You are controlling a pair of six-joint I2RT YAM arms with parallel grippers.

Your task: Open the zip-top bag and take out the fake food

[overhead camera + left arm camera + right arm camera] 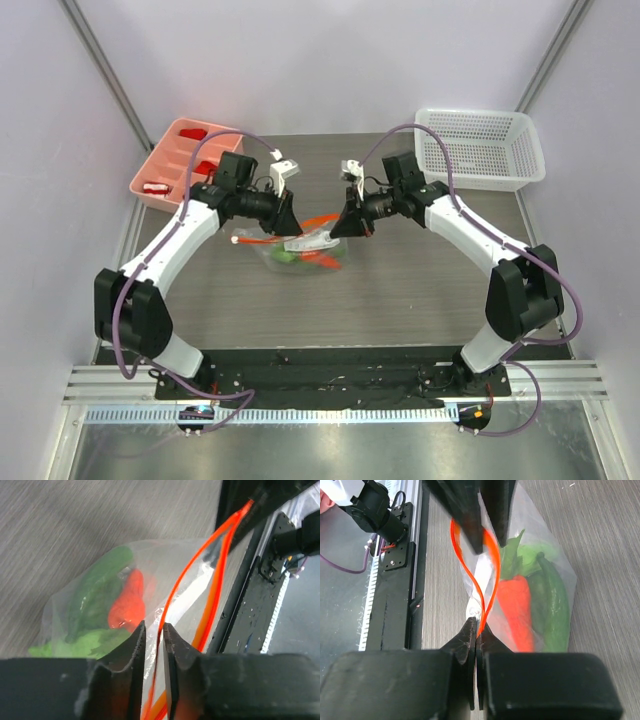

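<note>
My right gripper is pinching both lips at the strip's end [481, 624], so my left gripper should hold one lip while my right gripper goes into the loop [484, 580].
The clear zip-top bag [302, 252] lies mid-table, its orange-red zip strip [492, 565] parted into a loop. Inside is the fake food: an orange-red carrot [517, 610], a dark green chili [555, 610] and a light green piece [85, 642]. My right gripper [477, 627] is shut on the strip's end where both lips meet. My left gripper [154, 630] straddles one lip of the strip [170, 605]; its jaws stand narrowly apart, with film and strip in the gap. Both grippers face each other over the bag, left gripper [290, 218] and right gripper [346, 225].
A pink tray [160, 165] with small red blocks sits at the back left. A white mesh basket [482, 150] stands at the back right. The black base plate and metal rail [330, 385] run along the near edge.
</note>
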